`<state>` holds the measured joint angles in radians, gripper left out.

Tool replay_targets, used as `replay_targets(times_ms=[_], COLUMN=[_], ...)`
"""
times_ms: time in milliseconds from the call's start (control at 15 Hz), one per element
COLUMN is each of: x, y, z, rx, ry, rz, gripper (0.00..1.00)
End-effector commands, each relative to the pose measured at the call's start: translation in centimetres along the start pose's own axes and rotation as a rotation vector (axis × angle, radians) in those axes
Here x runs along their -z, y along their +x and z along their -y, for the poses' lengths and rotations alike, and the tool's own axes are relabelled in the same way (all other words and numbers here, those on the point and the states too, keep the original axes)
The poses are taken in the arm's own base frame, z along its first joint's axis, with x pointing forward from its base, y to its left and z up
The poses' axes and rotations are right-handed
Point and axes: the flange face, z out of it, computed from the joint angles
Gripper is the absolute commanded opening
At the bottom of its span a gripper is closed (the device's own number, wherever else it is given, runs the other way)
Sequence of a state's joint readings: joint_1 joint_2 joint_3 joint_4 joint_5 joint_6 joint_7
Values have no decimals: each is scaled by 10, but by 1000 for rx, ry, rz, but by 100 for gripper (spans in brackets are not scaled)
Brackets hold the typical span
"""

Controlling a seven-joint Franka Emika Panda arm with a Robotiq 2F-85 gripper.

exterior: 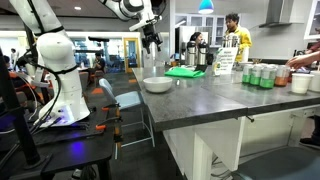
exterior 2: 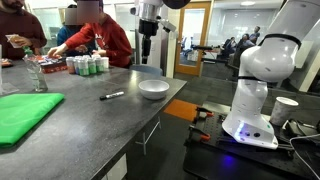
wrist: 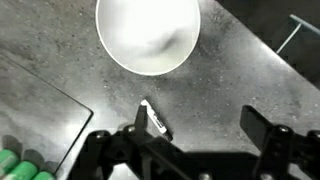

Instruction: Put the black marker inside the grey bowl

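The black marker (wrist: 157, 120) lies slanted and off-centre under my open gripper, so next I move over the marker (exterior 2: 112, 96) and turn my fingers square to it before lowering.
The grey bowl (exterior: 157, 85) (exterior 2: 153, 89) is round, shallow, pale and empty, and stands near the counter's end. In the wrist view it (wrist: 148, 35) fills the top centre. The black marker (exterior 2: 112, 96) lies flat on the dark counter beside the bowl. In the wrist view it (wrist: 155, 119) lies just below the bowl, next to my left finger. My gripper (exterior: 151, 42) (exterior 2: 150, 55) (wrist: 198, 120) hangs well above the counter, over the bowl and marker area. It is open and empty.
A green cloth (exterior: 185, 72) (exterior 2: 20, 115) lies on the counter. Several cans (exterior: 258, 76) (exterior 2: 85, 66) and people stand at the far end. The counter edge (exterior 2: 150, 120) runs near the bowl. A white cup (exterior 2: 284, 108) sits by the robot base (exterior 2: 250, 90).
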<state>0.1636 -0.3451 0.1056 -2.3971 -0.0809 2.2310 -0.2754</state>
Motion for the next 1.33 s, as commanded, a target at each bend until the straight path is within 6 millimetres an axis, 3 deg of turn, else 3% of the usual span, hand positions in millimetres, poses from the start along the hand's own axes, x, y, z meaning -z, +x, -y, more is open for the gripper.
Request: replay_targets(times_ms=[0,267,333,533,667,1000,1267], x=[2,0,-5,-8,-21,-61,-94], y=[-1,0,23,51,76,134,157], z=[-2,-5,-35,-59,-77,-91,-98], rx=[2,19,40,118,210,466,573], ry=[-1,9,13,20,51,106,149], rz=[-2,-5,-9,-18,-14,-26,-7], gripper=[100,100,100,100,100,100,100])
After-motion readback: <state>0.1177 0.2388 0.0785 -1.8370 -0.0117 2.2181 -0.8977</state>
